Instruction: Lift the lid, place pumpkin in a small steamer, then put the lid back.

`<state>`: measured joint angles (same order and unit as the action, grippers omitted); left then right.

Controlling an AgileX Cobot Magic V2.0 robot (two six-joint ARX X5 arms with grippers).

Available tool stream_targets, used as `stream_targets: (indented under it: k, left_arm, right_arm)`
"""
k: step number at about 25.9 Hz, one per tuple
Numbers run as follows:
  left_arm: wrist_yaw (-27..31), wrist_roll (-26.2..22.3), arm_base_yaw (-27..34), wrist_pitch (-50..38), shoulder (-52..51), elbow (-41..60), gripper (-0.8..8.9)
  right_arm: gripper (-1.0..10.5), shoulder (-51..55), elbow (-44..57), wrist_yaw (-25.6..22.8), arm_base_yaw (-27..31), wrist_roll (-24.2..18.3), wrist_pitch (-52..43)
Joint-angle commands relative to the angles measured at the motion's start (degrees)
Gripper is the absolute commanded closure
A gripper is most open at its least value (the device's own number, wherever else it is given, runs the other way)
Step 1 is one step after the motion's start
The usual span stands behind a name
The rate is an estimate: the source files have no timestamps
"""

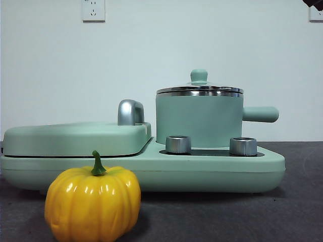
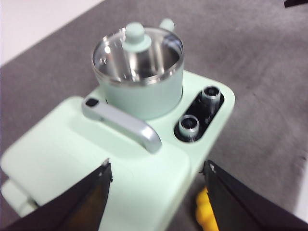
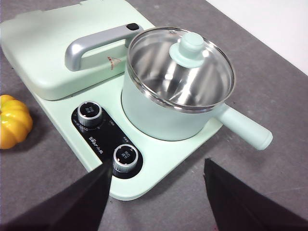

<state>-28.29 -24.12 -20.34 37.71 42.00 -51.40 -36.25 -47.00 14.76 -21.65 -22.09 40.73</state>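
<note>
Only grey steel (image 2: 156,60) can be seen through the glass lid. I should expect the small steamer (image 1: 199,120) to be empty when I raise the lid.
The glass lid (image 1: 199,89) with its mint-green knob sits closed on the small saucepan (image 1: 199,120), on the right side of the mint-green appliance. It also shows in the left wrist view (image 2: 137,53) and the right wrist view (image 3: 185,67). The yellow-orange pumpkin (image 1: 93,203) stands on the grey table in front of the appliance, at the near left; the right wrist view shows it (image 3: 13,121), the left wrist view only a sliver (image 2: 204,214). My left gripper (image 2: 156,180) is open above the griddle cover. My right gripper (image 3: 156,175) is open above the appliance's knob corner. Both are empty.
The wide griddle cover (image 1: 75,137) with a silver handle (image 1: 130,112) fills the appliance's left half. Two steel control knobs (image 1: 178,144) (image 1: 243,146) stand in front of the saucepan. The saucepan's side handle (image 1: 260,114) points right. A black arm tip (image 1: 314,3) shows at the top right corner.
</note>
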Motion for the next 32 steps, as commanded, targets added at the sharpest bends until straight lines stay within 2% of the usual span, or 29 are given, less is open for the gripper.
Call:
stream_targets:
  k: [1, 6, 11, 14, 20, 24, 32]
  left_arm:
    - [0.3, 2.2, -0.7, -3.5, 1.6, -1.4, 5.05]
    - [0.2, 3.8, -2.9, -10.4, 6.2, -1.4, 5.05]
    - [0.3, 11.9, -5.9, -20.7, 14.6, -1.4, 5.05]
    - [0.5, 14.9, -8.0, -28.3, 20.2, -1.5, 5.06]
    - [8.5, 16.8, -12.6, -42.2, 30.4, -2.4, 5.06]
    - [9.3, 18.8, -14.5, -49.7, 36.6, -4.3, 5.05]
    - [9.4, 19.3, -17.0, -51.0, 48.3, -13.6, 5.05]
  right_arm:
    - [6.4, -0.3, -0.9, -0.1, -0.3, 1.4, -0.2]
    - [6.4, -0.4, -0.9, -0.1, -0.2, 2.3, -0.6]
    - [6.4, -0.4, -0.9, -0.1, -0.2, 3.1, -1.0]
    - [6.4, -0.4, -0.9, -0.1, -0.2, 3.7, -1.9]
    - [6.4, -0.4, -0.9, -0.3, -0.2, 4.0, -2.2]
    - [6.4, -0.4, -0.9, -0.3, -0.2, 5.2, -2.2]
    - [6.4, -0.4, -0.9, -0.3, -0.2, 5.2, -2.2]
